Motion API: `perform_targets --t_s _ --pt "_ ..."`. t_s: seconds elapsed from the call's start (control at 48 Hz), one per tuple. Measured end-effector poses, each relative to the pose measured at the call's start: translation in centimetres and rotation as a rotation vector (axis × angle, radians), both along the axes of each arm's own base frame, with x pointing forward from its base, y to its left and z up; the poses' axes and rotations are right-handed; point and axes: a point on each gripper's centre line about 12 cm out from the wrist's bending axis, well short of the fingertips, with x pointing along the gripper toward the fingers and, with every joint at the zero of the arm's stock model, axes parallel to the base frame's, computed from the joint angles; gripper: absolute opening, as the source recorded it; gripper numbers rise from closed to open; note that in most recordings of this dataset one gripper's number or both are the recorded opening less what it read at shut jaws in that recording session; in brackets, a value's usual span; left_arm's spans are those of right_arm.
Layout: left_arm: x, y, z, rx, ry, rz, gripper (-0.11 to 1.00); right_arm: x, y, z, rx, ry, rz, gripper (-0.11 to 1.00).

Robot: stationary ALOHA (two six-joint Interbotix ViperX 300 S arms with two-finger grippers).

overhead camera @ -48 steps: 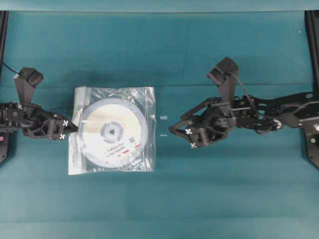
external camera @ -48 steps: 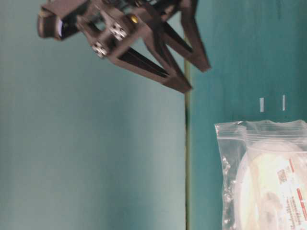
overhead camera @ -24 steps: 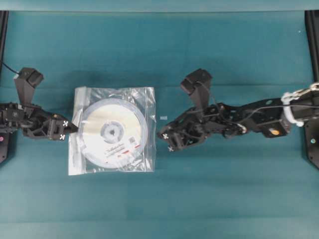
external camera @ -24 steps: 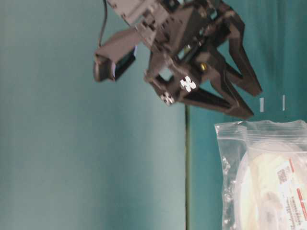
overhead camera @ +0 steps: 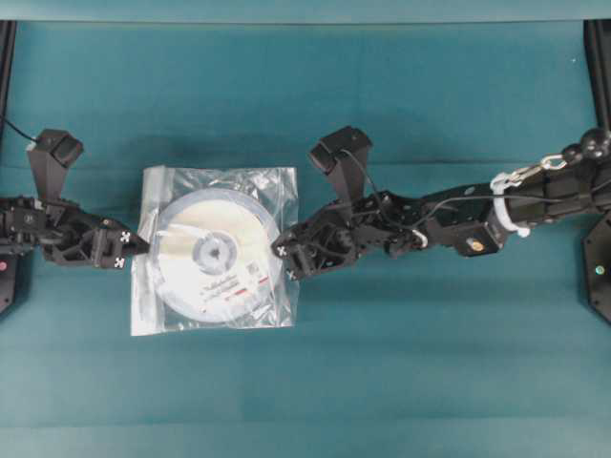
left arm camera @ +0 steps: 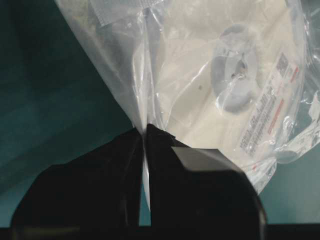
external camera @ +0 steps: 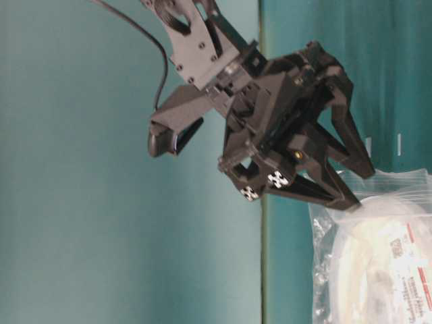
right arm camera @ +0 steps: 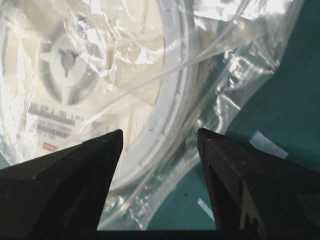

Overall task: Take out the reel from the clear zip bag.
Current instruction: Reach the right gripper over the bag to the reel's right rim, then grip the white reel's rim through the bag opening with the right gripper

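The reel's rim [overhead camera: 215, 255] sticks past the bag's upper edge [right arm camera: 192, 61], so when I pull, I expect the reel to slide straight out and leave the bag lying flat.
The clear zip bag [overhead camera: 269, 187] lies flat on the teal table with the white reel [overhead camera: 215, 253] inside it. My left gripper [overhead camera: 142, 246] is shut on the bag's left edge; in the left wrist view the plastic [left arm camera: 125, 75] is pinched between the closed gripper [left arm camera: 145, 132], with the reel [left arm camera: 200, 105] just beyond. My right gripper [overhead camera: 283, 259] is open over the bag's right edge. In the right wrist view the gripper [right arm camera: 160, 133] straddles the reel's rim [right arm camera: 170, 95] and the crinkled bag [right arm camera: 240, 60], gripping nothing. At table level the right gripper [external camera: 362, 188] hovers right at the bag's end [external camera: 324, 263].
The right arm [overhead camera: 449, 218] stretches across the table from the right side. Two small white tape marks [external camera: 368, 147] lie on the cloth just past the bag, one showing beside my right finger [right arm camera: 267, 145]. Black frame posts [overhead camera: 599, 57] stand at the table's side edges.
My right gripper has travelled left from mid-table to the bag's right edge, staying open. The left gripper, the bag and the reel have not moved.
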Motion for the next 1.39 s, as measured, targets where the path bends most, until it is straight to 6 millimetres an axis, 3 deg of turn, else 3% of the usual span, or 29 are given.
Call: perform_targets --t_s 0.979,1.395 --pt "-0.1 0.0 -0.1 0.006 0.004 -0.005 0.03 1.7 -0.1 -0.5 0.080 -0.013 -0.082 0.76" --pt "-0.1 0.0 -0.1 0.006 0.007 -0.006 0.03 2.1 0.2 -0.5 0.088 -0.012 -0.074 0.45"
